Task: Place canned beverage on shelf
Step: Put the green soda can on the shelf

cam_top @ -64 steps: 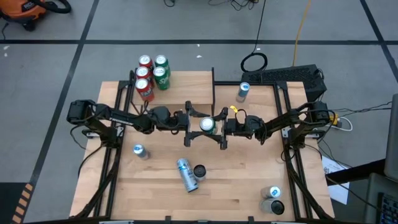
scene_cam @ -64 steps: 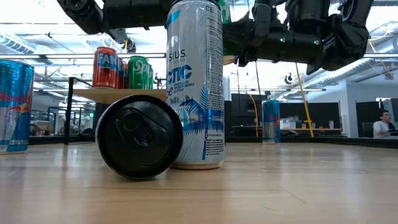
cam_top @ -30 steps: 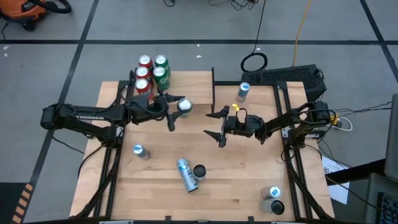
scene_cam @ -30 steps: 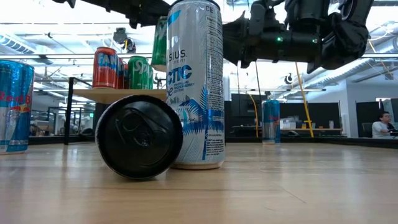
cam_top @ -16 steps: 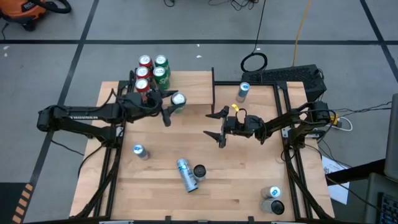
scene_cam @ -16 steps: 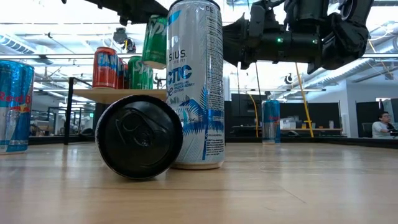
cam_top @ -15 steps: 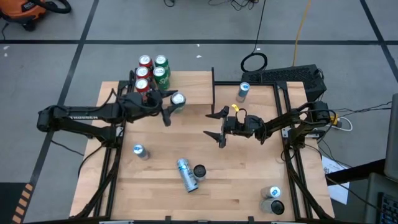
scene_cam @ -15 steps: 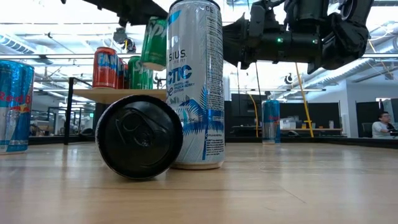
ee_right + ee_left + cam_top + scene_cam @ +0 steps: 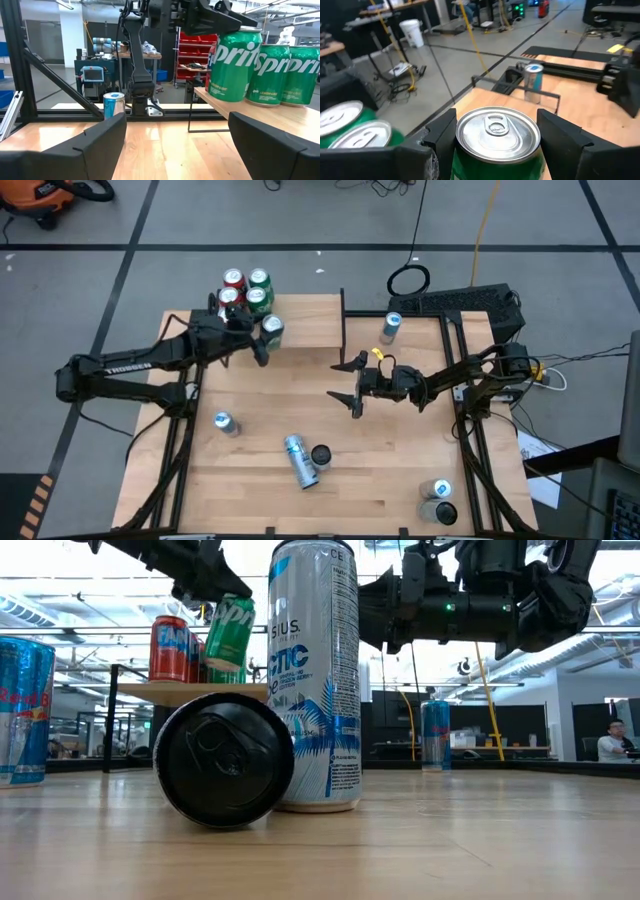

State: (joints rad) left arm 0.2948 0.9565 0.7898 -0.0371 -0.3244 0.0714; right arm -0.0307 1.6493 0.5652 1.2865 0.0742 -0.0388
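Next, my left gripper lets go of the Sprite can (image 9: 273, 326), closes, and pushes the can toward the other cans (image 9: 258, 298), because it leans out of line at the shelf's near edge.
My left gripper (image 9: 265, 340) is shut on a green Sprite can (image 9: 272, 328), silver top up (image 9: 497, 131). The can hangs tilted just above the shelf (image 9: 160, 690), next to several red and green cans (image 9: 243, 288) that stand on the board's left end. In the right wrist view the held can (image 9: 232, 62) is over the shelf's (image 9: 270, 114) near edge, beside two more green cans. My right gripper (image 9: 348, 378) waits open above the table's middle, nothing between its fingers. My left gripper pinches the green can's side walls (image 9: 457, 150), a little below the rim, one finger (image 9: 560, 137) on each side. The fingers come slanting down from the table's left. The can is lifted clear, its top leaning toward the table's right in the low view (image 9: 230, 630).
A tall white-and-blue can (image 9: 315, 675) stands near the front with a black-lidded white-and-blue can (image 9: 222, 760) lying by it. Blue cans stand at the left (image 9: 222, 422) and far right (image 9: 391, 326). Two more cans (image 9: 438, 498) sit at the near right corner.
My left gripper has carried the green can toward the table's far left, from the table's middle toward the cans on the shelf. The can has tipped out of upright and stays clear of the board.
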